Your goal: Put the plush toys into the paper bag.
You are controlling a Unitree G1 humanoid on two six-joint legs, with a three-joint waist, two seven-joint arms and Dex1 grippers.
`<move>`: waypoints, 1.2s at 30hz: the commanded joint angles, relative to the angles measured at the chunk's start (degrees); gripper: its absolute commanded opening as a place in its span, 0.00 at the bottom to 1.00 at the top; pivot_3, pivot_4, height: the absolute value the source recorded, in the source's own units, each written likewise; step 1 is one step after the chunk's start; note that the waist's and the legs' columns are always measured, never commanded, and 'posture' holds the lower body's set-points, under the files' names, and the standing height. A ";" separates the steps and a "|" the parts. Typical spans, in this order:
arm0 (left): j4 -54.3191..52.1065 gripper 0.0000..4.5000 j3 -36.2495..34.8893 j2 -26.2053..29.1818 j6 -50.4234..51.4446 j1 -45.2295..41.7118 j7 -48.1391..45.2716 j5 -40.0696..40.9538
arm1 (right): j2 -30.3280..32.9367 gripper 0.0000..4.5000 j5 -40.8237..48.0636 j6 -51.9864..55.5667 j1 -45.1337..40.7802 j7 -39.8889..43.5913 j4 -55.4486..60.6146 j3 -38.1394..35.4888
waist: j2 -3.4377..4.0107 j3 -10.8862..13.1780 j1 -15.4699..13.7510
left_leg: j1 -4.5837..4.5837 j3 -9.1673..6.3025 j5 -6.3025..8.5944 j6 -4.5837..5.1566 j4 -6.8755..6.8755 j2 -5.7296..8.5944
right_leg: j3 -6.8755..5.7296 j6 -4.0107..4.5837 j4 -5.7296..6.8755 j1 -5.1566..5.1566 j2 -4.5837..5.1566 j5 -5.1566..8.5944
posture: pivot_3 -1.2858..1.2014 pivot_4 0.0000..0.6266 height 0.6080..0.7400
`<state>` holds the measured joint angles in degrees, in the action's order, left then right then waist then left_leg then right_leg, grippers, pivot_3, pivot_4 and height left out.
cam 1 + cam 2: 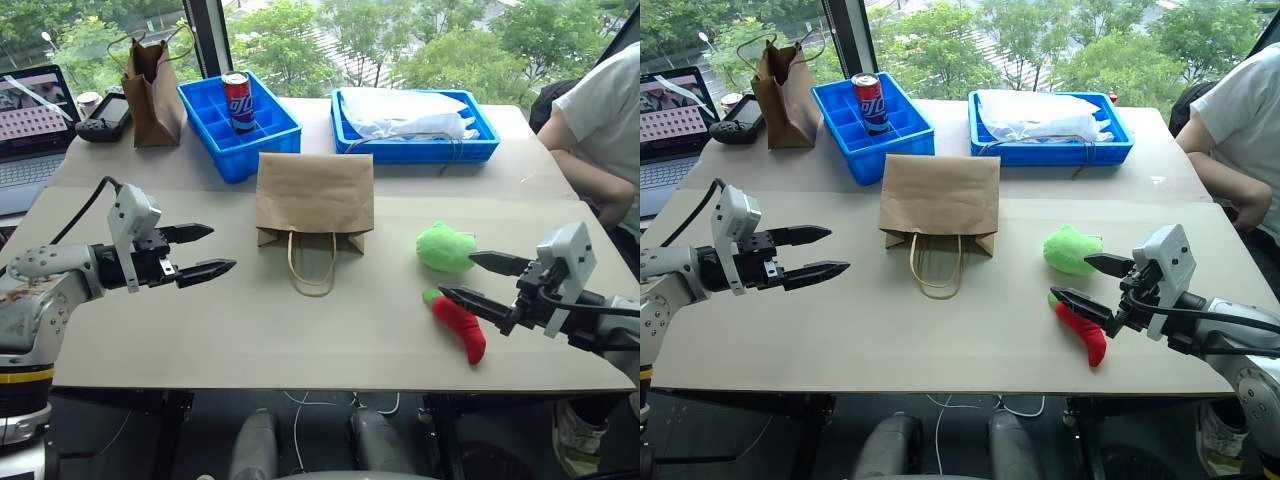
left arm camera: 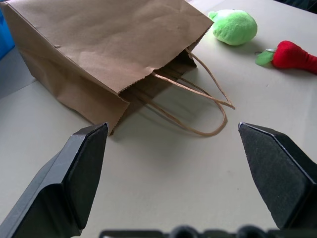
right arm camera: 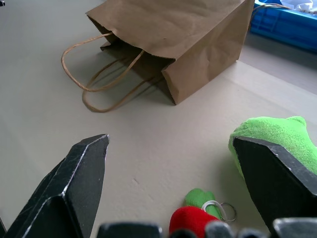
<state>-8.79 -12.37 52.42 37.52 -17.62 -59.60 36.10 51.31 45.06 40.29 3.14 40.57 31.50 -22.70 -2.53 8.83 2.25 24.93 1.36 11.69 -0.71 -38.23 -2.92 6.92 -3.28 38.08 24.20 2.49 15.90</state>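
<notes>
I see each cord handle joined to its own side of the paper bag's gaping opening, so I expect the bag to spread wide when I lift the upper cord handle.
The light brown paper bag lies on its side mid-table, its mouth and cord handles facing me. Right of it rests the green plush toy, and just nearer lies the red chili plush toy with its green tip. My right gripper hovers open directly beside both toys, one finger by the green one, the other over the chili's tip. Over the table's left side, my left gripper is open and empty, pointing toward the bag. In the left wrist view the bag sits ahead of the open fingers.
At the back stand a darker narrow paper bag, a blue divided crate holding a soda can, and a blue tray with white plastic. A laptop and a controller sit far left. A person sits at the right edge.
</notes>
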 commanded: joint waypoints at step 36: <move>76.26 0.44 29.26 -28.09 -78.01 -53.28 -28.08 -36.25 | 4.03 1.00 15.71 15.42 1.09 -19.38 15.71 -3.65 | 0.05 0.30 -1.44 | 0.71 -0.67 0.01 0.35 -0.69 0.16 | -0.50 0.14 0.04 -0.02 0.00 -0.31 | 0.52 0.24 0.65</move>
<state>67.49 19.00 24.44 -39.70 -68.42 -88.48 -0.76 55.48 61.37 57.00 3.87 21.18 45.62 -24.23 -2.48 9.13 0.81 25.65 0.68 11.71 -0.36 -38.93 -2.75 6.42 -3.14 38.11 24.18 2.50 15.59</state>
